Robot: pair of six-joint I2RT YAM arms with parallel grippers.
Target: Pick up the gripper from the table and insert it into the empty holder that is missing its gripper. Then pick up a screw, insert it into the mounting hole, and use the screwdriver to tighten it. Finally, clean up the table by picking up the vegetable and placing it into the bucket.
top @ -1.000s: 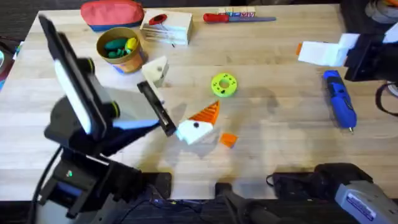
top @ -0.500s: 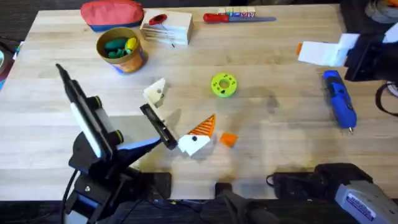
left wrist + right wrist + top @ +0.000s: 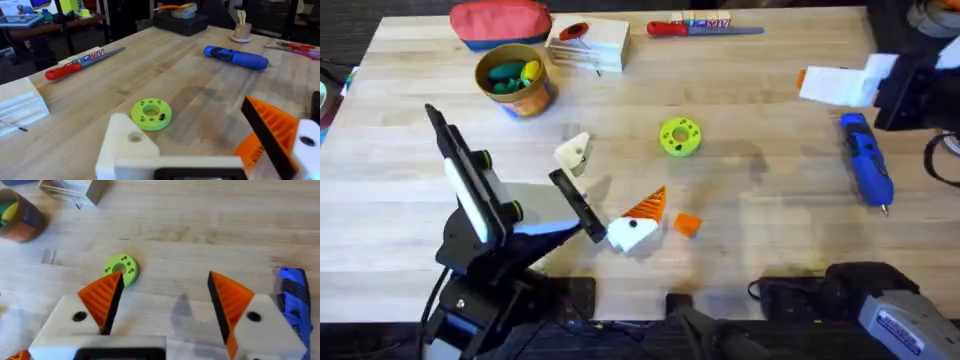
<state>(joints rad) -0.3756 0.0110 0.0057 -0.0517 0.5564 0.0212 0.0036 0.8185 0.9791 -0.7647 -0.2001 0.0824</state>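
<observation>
I expect the orange gripper [image 3: 687, 225] to slot into the empty holder and stay there when I push it, because the other finger's ribbed pad [image 3: 647, 207] sits in its white base.
The gripper, a small orange block [image 3: 687, 225], lies on the table just right of my left gripper [image 3: 610, 178]. That gripper is open and low over the wood. One of its fingers is the holder, a plain white wedge [image 3: 572, 152] [image 3: 125, 145]; the other carries an orange ribbed pad [image 3: 646, 204] [image 3: 272, 130]. The blue screwdriver [image 3: 865, 160] [image 3: 236, 56] lies at the right. The yellow-orange bucket [image 3: 532, 100] at the back left holds green and yellow vegetable pieces. My right gripper [image 3: 166, 280] is open above the table with nothing between its orange pads. A small black screw stands in the green ring.
A green-and-yellow ring [image 3: 680, 136] [image 3: 121, 269] lies mid-table. Along the back edge are a red pouch [image 3: 500, 20], a white box [image 3: 588, 45] and a red-handled file [image 3: 700, 28]. My right gripper, white with an orange tip [image 3: 840, 82], juts in at the right edge.
My left arm has come down and swung its gripper toward the near edge, closer to the orange block. The block and the other objects have not moved.
</observation>
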